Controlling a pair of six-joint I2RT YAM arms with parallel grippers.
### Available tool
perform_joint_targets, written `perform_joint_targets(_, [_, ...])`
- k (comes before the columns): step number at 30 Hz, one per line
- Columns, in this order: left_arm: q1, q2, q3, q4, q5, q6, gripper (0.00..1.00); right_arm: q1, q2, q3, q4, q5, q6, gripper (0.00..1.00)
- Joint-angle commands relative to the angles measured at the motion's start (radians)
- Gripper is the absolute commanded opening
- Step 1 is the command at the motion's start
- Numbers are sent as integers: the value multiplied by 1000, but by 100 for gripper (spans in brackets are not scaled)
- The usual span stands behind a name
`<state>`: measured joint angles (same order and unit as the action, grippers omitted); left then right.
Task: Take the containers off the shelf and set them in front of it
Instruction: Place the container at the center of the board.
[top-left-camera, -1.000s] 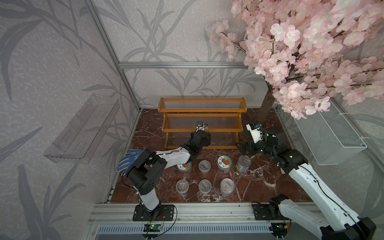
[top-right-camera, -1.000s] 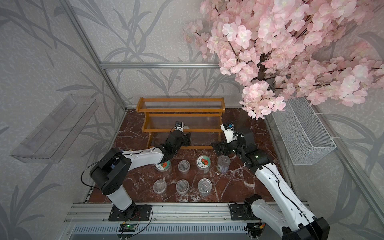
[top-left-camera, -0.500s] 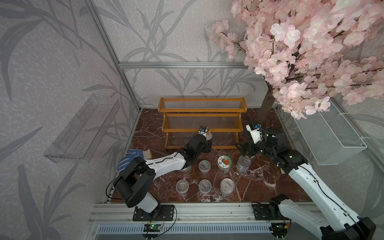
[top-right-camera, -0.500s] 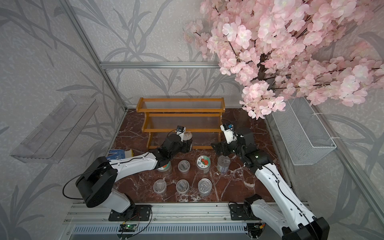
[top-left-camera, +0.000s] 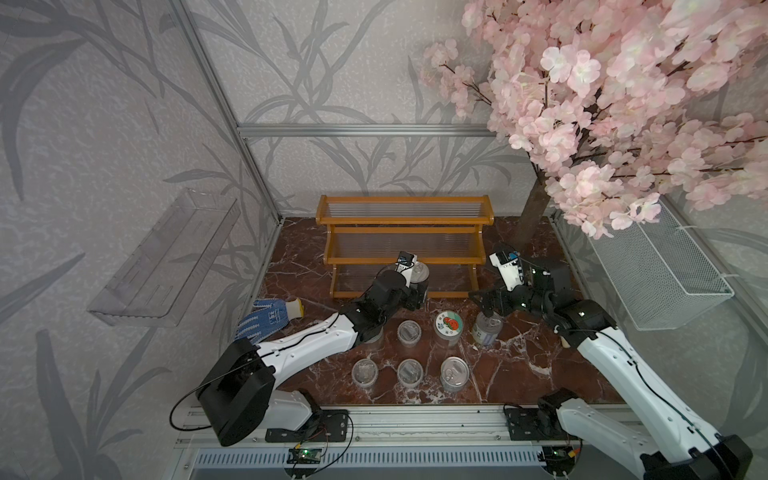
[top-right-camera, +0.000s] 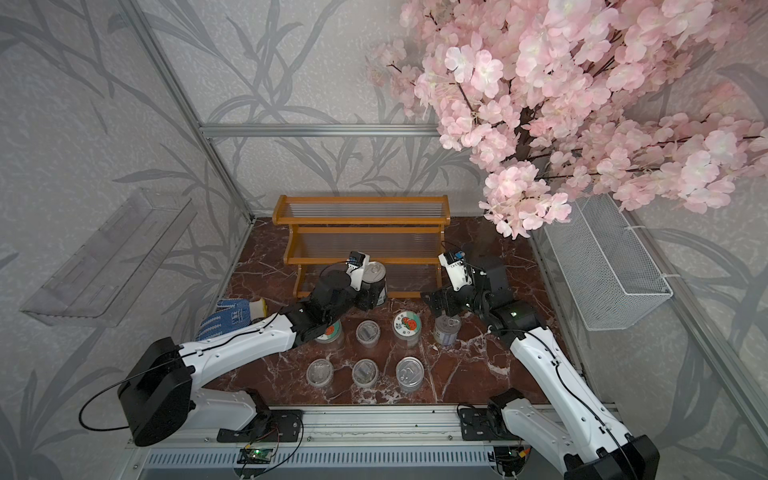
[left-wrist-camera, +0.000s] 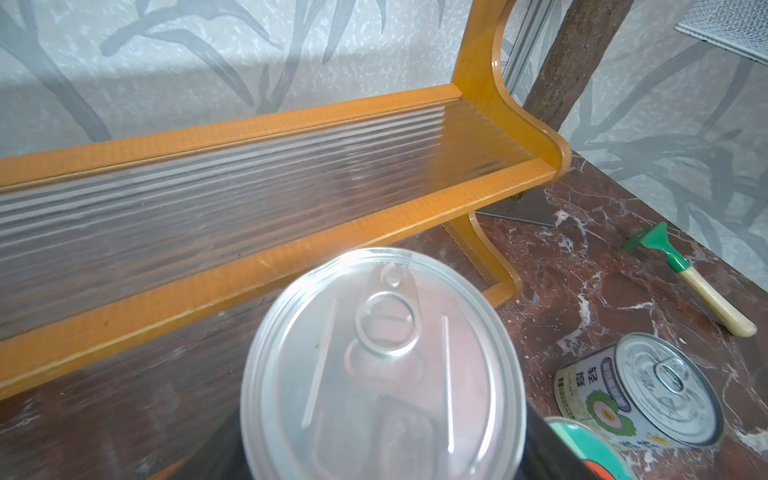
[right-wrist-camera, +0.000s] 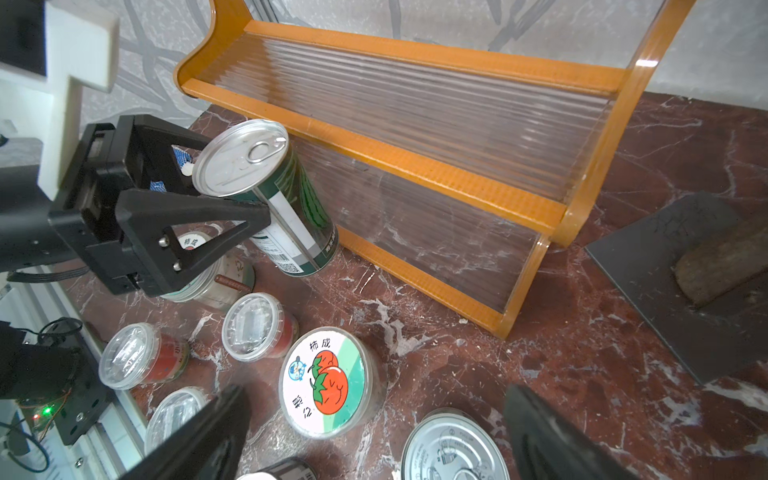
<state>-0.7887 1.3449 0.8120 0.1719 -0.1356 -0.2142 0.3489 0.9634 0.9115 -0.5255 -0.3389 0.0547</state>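
I should keep carrying with my left gripper, as the tall tin (top-left-camera: 419, 275) is upright and there is open marble (top-left-camera: 500, 370) in front of the short tin, until the tall tin stands there.
The orange-brown shelf (top-left-camera: 401, 230) (top-right-camera: 361, 224) (left-wrist-camera: 291, 249) (right-wrist-camera: 415, 162) stands at the back with all three tiers bare. My left gripper (top-left-camera: 417, 291) (top-right-camera: 372, 297) (right-wrist-camera: 232, 183) is shut on a tall green-labelled silver tin (top-left-camera: 419, 274) (top-right-camera: 374, 278) (left-wrist-camera: 382, 365) (right-wrist-camera: 266, 183) at the front rail of the lowest tier. My right gripper (top-left-camera: 484, 301) (top-right-camera: 436, 301) (right-wrist-camera: 374, 415) hangs open over a short tin (top-left-camera: 486, 328) (top-right-camera: 446, 330) on the floor. Beside that tin stands a fruit-lidded jar (top-left-camera: 448, 326) (right-wrist-camera: 324, 380). Three clear cups (top-left-camera: 409, 331) and another tin (top-left-camera: 454, 374) stand nearer the front. A second jar (top-right-camera: 332, 332) is half hidden under my left arm.
A blue-and-white glove (top-left-camera: 270, 316) lies at the left of the marble floor. The tree trunk (top-left-camera: 532, 216) and its dark base plate (right-wrist-camera: 665, 282) stand right of the shelf. A green-headed tool (left-wrist-camera: 685, 274) lies near the right wall. A wire basket (top-left-camera: 656, 270) and an acrylic tray (top-left-camera: 166, 262) hang on the side walls.
My left arm has risen, and its gripper has come slightly forward and right with the tin. The right gripper has moved slightly toward the front.
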Motion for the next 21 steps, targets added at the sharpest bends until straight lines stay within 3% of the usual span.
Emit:
perform_joint_targets(1, [-25,-67,15,-73,46,54,70,-4,-26,60,-85,-50,-21,99])
perform_joint_targets(10, [-198,-175,44,-151,115,205,71,-5,-37,174,-312,-98,-63,99])
perform_joint_targets(21, [-396,-151,33,-97,225,309,71,-4,-66,283,-524,-46,-65,99])
